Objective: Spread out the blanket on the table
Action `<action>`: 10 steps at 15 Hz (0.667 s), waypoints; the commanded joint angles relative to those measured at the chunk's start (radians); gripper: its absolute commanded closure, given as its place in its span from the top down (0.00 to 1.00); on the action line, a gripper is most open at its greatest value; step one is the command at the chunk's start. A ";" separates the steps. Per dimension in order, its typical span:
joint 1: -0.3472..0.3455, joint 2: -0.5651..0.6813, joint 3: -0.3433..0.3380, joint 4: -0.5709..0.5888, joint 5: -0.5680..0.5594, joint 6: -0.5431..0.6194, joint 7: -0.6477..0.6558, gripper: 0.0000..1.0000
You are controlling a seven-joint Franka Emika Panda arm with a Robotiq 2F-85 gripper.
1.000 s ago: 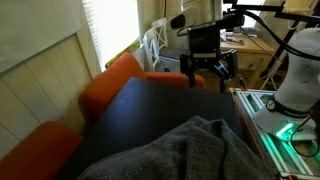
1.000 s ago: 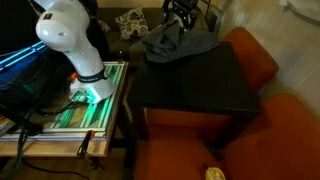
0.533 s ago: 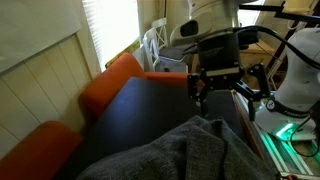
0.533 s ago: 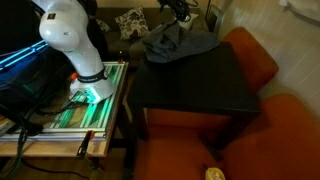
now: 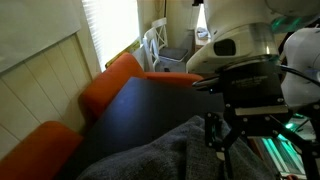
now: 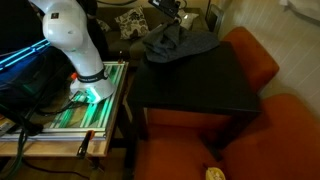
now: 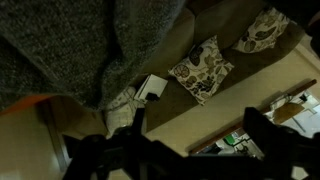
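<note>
The dark grey blanket will stretch out into a broad sheet over the table when I pull its edge, since loose folds bunch up at the table's end.
The dark grey blanket lies bunched in a heap at one end of the black table. In the other exterior view, the blanket sits at the far end of the table. My gripper hangs above the heap's edge, open and empty. In that exterior view the gripper is small and dim above the blanket. In the wrist view the blanket fills the top left, and the gripper shows two dark fingers spread apart with nothing between them.
Orange cushions line the table's side. Patterned pillows lie on the sofa beyond the blanket. The robot base stands on a green-lit frame beside the table. White chairs stand near the window.
My gripper has travelled from above the table's bare end to the blanket heap. It stays open. The blanket has not moved.
</note>
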 commanded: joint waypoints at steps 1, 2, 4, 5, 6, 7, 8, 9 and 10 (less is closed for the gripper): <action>0.000 0.012 0.054 -0.032 0.135 0.104 -0.251 1.00; -0.003 0.017 0.077 -0.039 0.150 0.164 -0.300 1.00; 0.000 0.043 0.108 -0.038 0.193 0.266 -0.395 1.00; -0.002 0.061 0.122 -0.035 0.196 0.311 -0.427 1.00; -0.003 0.076 0.131 -0.032 0.202 0.348 -0.455 1.00; -0.003 0.090 0.136 -0.030 0.204 0.379 -0.472 1.00; -0.001 0.103 0.142 -0.028 0.207 0.407 -0.488 1.00; 0.001 0.116 0.148 -0.026 0.210 0.431 -0.506 1.00; 0.005 0.131 0.154 -0.024 0.217 0.460 -0.524 1.00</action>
